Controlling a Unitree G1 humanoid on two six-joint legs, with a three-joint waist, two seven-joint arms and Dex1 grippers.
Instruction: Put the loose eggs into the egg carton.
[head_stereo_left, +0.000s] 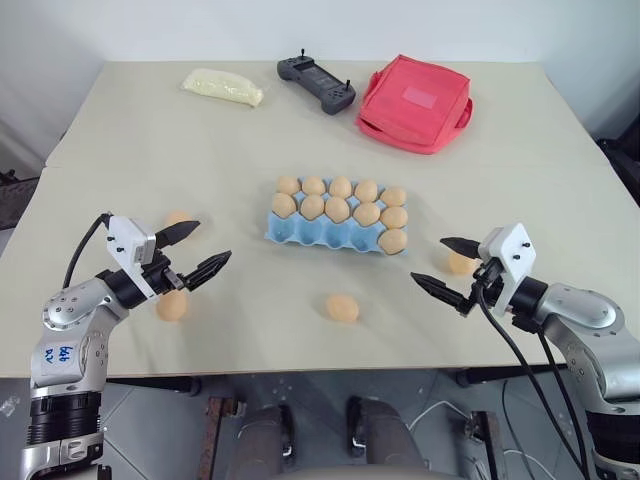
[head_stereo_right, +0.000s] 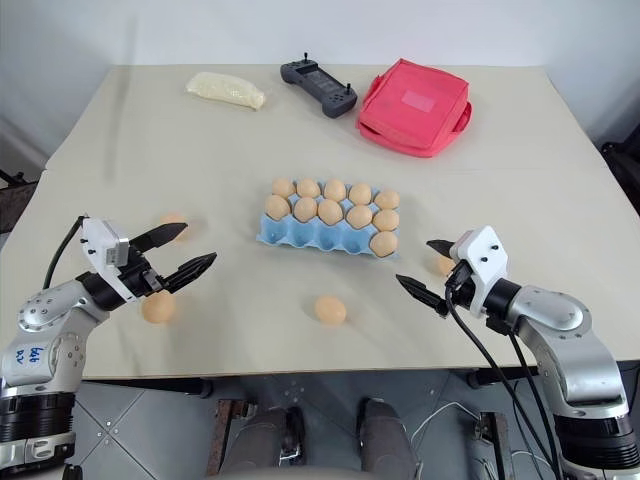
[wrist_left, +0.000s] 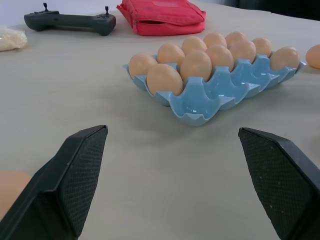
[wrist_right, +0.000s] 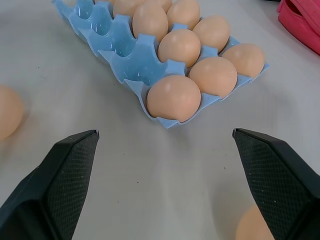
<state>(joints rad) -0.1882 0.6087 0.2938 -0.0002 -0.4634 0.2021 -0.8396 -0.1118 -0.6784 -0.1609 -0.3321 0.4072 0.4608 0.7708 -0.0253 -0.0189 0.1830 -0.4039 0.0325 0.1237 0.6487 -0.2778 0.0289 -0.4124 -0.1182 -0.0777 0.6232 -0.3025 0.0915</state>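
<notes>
The loose egg (head_stereo_left: 462, 264) is next to the far finger of my right gripper, so my right gripper should move back until its open fingers face the egg (wrist_right: 252, 227) and then take it.
The light blue egg carton (head_stereo_left: 320, 236) sits mid-table with several eggs in its back rows and right end; the front cups are bare. Loose eggs lie around it: one in front of the carton (head_stereo_left: 342, 308), one just below my left gripper (head_stereo_left: 171, 305), one partly hidden behind that gripper's far finger (head_stereo_left: 180, 217), and one beside my right gripper (head_stereo_left: 461, 264). My left gripper (head_stereo_left: 212, 242) hovers open to the left of the carton, holding nothing. On the carton's right, my right gripper (head_stereo_left: 430, 260) is open and empty too, pointing at the carton's near corner (wrist_right: 160, 117).
At the back of the table lie a red fabric bag (head_stereo_left: 415, 103), a black controller (head_stereo_left: 316, 83) and a pale yellow packet (head_stereo_left: 222, 87). The table's front edge runs just below both grippers.
</notes>
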